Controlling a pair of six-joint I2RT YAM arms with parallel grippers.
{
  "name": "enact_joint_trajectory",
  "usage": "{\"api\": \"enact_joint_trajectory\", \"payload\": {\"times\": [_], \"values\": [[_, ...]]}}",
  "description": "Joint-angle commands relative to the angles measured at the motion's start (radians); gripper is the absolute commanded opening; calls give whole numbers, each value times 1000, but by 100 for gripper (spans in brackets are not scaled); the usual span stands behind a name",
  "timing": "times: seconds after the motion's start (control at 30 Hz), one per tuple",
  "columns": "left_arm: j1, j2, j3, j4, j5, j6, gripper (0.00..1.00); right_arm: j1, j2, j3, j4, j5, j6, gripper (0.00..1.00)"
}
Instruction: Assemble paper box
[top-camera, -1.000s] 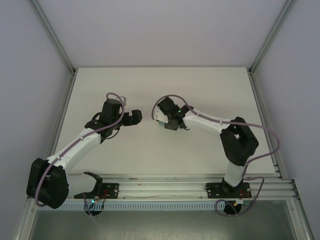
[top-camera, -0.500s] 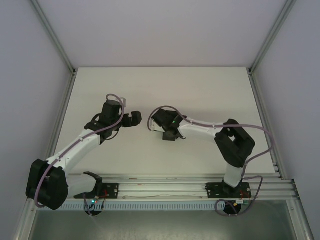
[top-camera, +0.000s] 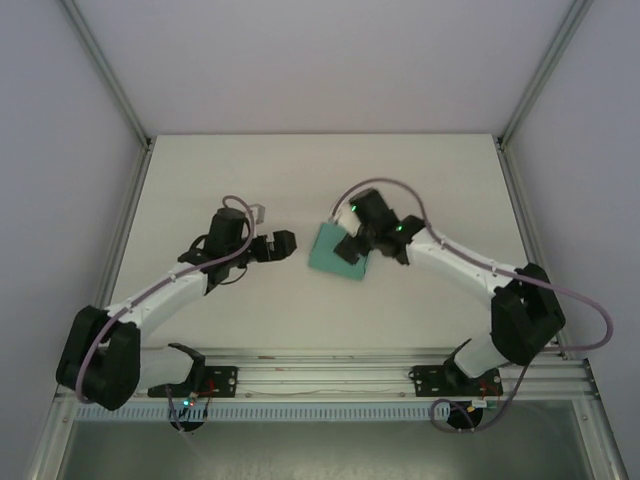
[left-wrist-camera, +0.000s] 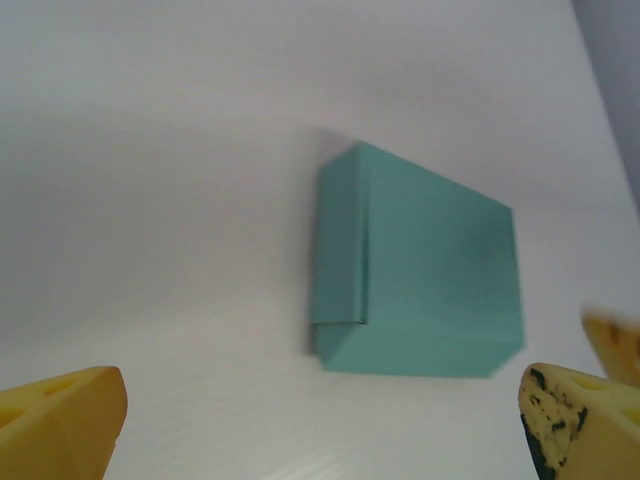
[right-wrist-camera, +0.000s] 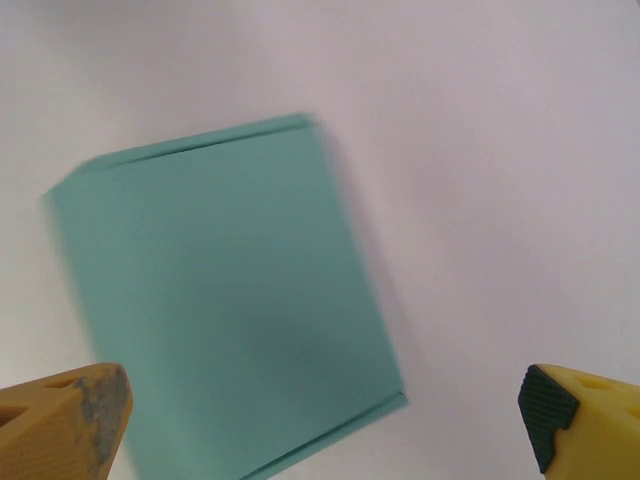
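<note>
Next, my left gripper comes in at the box's near corner (left-wrist-camera: 335, 335) and helps turn the paper box, because it lies crooked with its seam flap (left-wrist-camera: 341, 240) facing my left gripper.
The paper box (top-camera: 334, 256) is a folded teal-green rectangular box lying flat on the white table between the two arms. In the left wrist view the paper box (left-wrist-camera: 415, 290) lies ahead of my left gripper (left-wrist-camera: 325, 412), a seam flap showing along its left side. That gripper (top-camera: 283, 244) stands open a short way to the box's left, touching nothing. My right gripper (top-camera: 353, 243) hovers open over the box's right edge. In the right wrist view the paper box (right-wrist-camera: 230, 310) lies below my right gripper (right-wrist-camera: 325, 400), with the yellow fingertips (right-wrist-camera: 70, 410) spread wide and apart from it.
The white table (top-camera: 420, 180) is bounded by aluminium frame posts (top-camera: 528, 200) at left and right. A rail (top-camera: 330, 375) with the arm bases runs along the near edge.
The right arm swung out to the right and its gripper opened, leaving the teal box lying on the table. The left gripper edged slightly right toward the box.
</note>
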Motion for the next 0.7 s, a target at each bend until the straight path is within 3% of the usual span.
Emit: {"api": "enact_joint_trajectory", "payload": {"times": [0.0, 0.13, 0.47, 0.67], "values": [[-99, 89, 4, 188, 140, -94, 100, -122, 107, 89, 17, -119, 315, 96], [-167, 220, 47, 270, 149, -154, 100, -161, 234, 155, -6, -194, 365, 92], [-170, 386, 112, 318, 184, -169, 97, -165, 372, 217, -8, -270, 382, 88], [-168, 446, 148, 315, 131, -173, 95, -164, 425, 215, -66, -434, 413, 71]]}}
